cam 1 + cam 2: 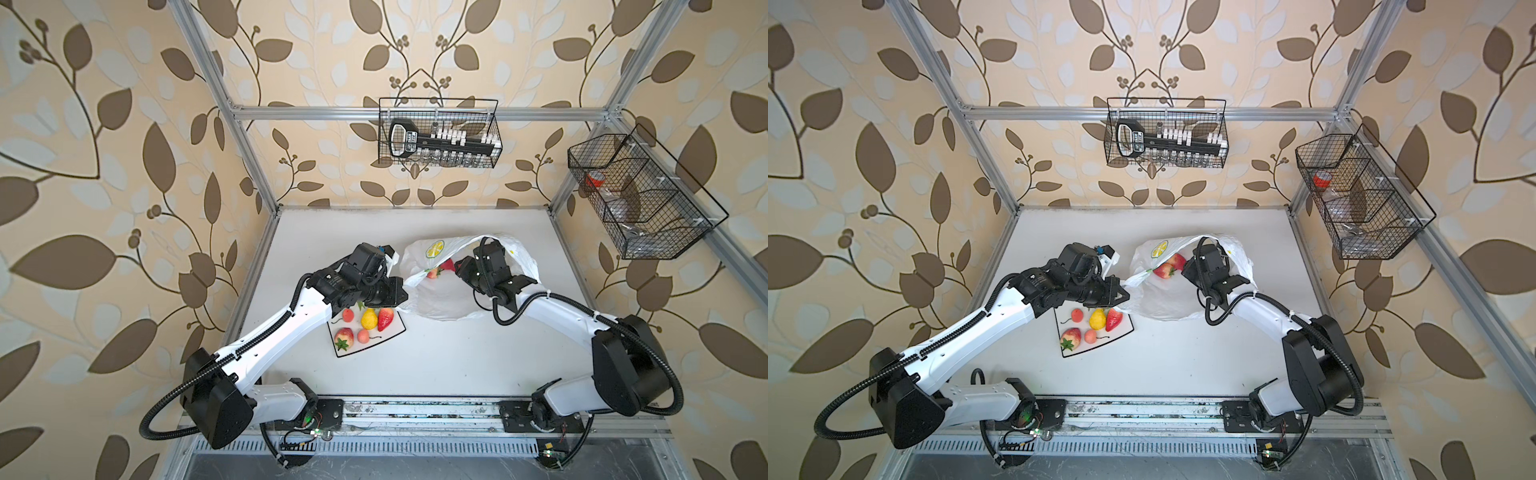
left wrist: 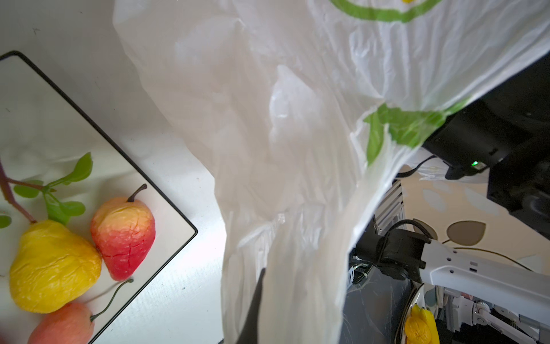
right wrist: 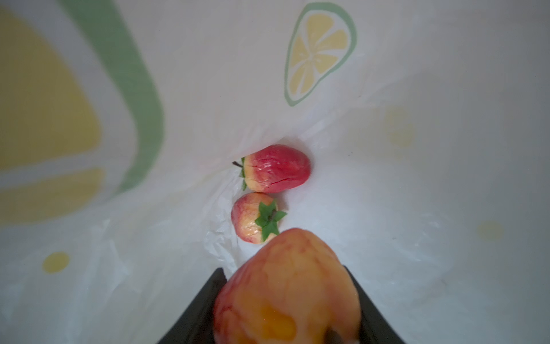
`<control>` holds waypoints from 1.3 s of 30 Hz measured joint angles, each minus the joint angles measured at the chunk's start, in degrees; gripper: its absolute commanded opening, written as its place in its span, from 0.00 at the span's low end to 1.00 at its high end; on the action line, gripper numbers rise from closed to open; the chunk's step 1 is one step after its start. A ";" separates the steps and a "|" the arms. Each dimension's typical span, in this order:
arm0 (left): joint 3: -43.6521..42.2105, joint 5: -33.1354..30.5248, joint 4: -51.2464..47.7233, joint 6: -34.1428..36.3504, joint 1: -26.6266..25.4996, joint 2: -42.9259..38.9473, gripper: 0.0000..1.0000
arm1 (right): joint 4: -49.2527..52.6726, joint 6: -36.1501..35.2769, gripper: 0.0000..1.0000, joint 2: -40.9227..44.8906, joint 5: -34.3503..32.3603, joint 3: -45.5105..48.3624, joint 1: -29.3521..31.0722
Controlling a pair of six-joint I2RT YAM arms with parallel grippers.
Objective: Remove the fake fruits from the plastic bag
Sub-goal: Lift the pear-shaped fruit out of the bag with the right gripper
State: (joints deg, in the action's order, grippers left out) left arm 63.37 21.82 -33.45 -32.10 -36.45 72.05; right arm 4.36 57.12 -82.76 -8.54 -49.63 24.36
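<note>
The bag's edge is in my left gripper between the fruit and the plate, so I should pull the bag's edge out of the way before my right gripper takes the fruit out.
The plastic bag lies on the table in both top views, its mouth facing the front. My left gripper is shut on the bag's left edge and holds it up; one dark finger shows against the film. My right gripper reaches inside the bag and is shut on an orange-red fake fruit. Beyond it, two strawberries rest in a fold of the bag; they also show at the bag's mouth.
A square black-rimmed plate in front of the bag holds a yellow pear, strawberries and small round fruits. Two wire baskets hang on the walls. Aluminium frame posts border the table.
</note>
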 measured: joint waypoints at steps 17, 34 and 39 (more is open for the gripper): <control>8.74 -1.25 0.52 1.05 0.00 6.86 0.00 | -0.31 -6.38 0.41 4.66 8.02 4.33 1.27; 25.14 -0.15 -0.02 5.95 3.65 18.18 0.00 | 0.09 -26.80 0.41 2.58 9.05 6.84 3.56; 27.15 0.87 -0.83 6.67 5.42 21.40 0.00 | -0.48 -35.71 0.41 7.08 10.01 7.89 3.91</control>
State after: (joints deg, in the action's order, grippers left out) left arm 90.52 22.70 -34.28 -25.43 -31.03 93.45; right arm 3.88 21.41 -75.68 1.48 -41.74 28.27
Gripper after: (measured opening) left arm 0.048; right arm 0.528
